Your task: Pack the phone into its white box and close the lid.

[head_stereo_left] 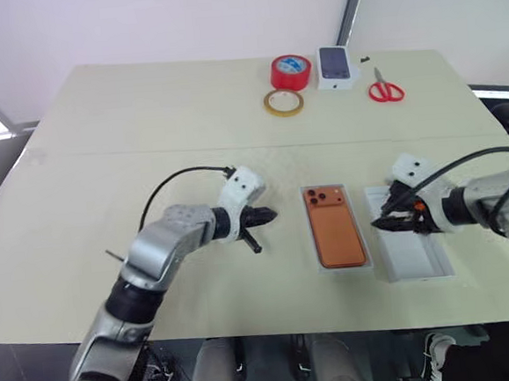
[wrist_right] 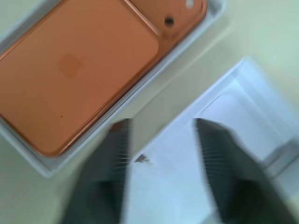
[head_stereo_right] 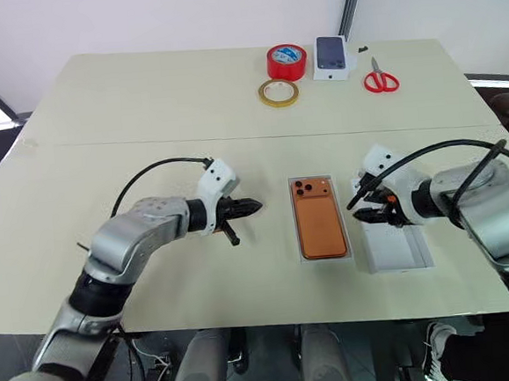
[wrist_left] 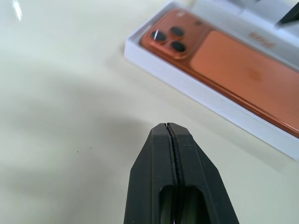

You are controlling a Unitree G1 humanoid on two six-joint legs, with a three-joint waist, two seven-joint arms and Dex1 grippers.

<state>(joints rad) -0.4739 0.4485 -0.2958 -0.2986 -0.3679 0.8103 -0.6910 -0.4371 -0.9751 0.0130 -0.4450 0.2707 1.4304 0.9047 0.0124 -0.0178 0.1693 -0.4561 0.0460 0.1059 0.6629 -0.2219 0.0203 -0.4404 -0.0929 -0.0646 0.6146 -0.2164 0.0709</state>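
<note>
The robot's right gripper should pinch the lid's side nearest the phone and turn the lid over onto the box, because the lid lies open side up beside the box.
The orange phone lies camera side up inside the shallow white box at the table's middle front. My left gripper hovers just left of the box, its tips pointing toward it, shut with nothing in it; the left wrist view shows its fingers pressed together and the phone beyond them. The lid rests open side up, right of the box. Over the lid's left part hangs my right gripper, open, its fingers spread above the lid's white inside.
At the table's far edge stand a red tape roll, a tan tape ring, a small white box with a phone picture and red scissors. The table's front edge runs close below the lid.
</note>
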